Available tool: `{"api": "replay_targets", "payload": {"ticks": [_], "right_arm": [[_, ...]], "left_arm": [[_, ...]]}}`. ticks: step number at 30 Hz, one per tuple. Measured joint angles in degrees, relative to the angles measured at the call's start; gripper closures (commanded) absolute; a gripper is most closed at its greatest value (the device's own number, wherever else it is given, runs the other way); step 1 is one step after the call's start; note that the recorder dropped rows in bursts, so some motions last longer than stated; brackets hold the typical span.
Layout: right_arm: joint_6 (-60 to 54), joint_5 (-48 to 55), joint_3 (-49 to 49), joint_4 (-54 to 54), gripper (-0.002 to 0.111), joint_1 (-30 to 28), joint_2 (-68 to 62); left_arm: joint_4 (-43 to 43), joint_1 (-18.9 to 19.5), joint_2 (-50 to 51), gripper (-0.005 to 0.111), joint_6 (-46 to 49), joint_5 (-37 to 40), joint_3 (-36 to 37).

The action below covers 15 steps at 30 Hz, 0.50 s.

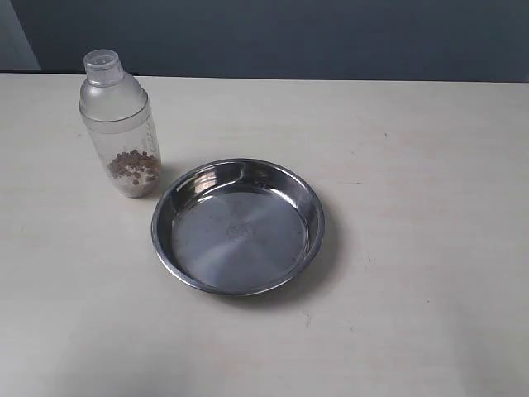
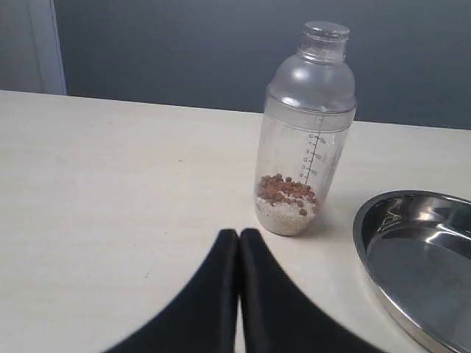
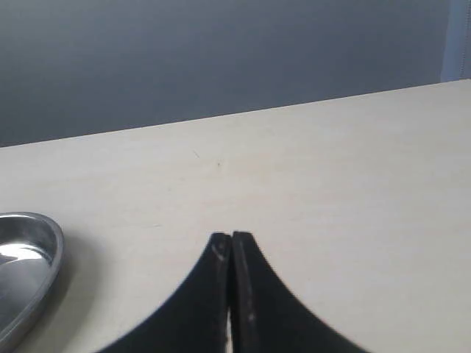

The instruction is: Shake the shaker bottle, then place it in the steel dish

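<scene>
My left gripper is moving toward the shaker bottle [image 1: 122, 132], which stands upright and clear of the steel dish, and should keep going toward its narrow neck [image 1: 103, 68] until the open fingers are on both sides of the neck.
The shaker bottle [image 1: 120, 124] stands upright at the back left of the table, frosted and clear, with brown beads over white grains at its bottom. Just right of it and nearer the front lies the steel dish [image 1: 169, 207], shiny and holding nothing. In the left wrist view the shaker bottle [image 2: 303, 132] stands a short way beyond my left gripper [image 2: 239, 234], which is shut on nothing; the steel dish [image 2: 383, 213] shows beside it. My right gripper [image 3: 231, 237] is shut on nothing over bare table, with the steel dish [image 3: 44, 243] off to one side. Neither gripper shows in the exterior view.
The pale wooden table [image 1: 413, 165] stretches wide to the right of the dish and in front of it. A dark blue-grey wall [image 1: 331, 37] runs along the table's far edge.
</scene>
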State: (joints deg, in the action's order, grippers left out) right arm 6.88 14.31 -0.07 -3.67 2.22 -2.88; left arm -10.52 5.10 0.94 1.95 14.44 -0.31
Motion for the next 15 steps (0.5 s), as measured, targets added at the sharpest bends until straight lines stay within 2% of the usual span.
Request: {"api": "replay_targets", "payload": {"ticks": [4, 8, 11, 15], "right_arm": [[0.0, 0.0, 0.0, 0.0, 0.109, 0.0, 0.0], [0.0, 0.0, 0.0, 0.0, 0.109, 0.0, 0.0], [0.0, 0.0, 0.0, 0.0, 0.109, 0.0, 0.0], [0.0, 0.0, 0.0, 0.0, 0.109, 0.0, 0.0]], "left_arm": [[-4.0, 0.0, 0.0, 0.106, -0.7, -2.3, 0.0], [-21.2, 0.0, 0.0, 0.106, -2.7, -6.3, 0.0], [-28.7, 0.0, 0.0, 0.106, -3.0, -7.2, 0.0], [-31.4, 0.0, 0.0, 0.106, -3.0, -7.2, 0.0]]}}
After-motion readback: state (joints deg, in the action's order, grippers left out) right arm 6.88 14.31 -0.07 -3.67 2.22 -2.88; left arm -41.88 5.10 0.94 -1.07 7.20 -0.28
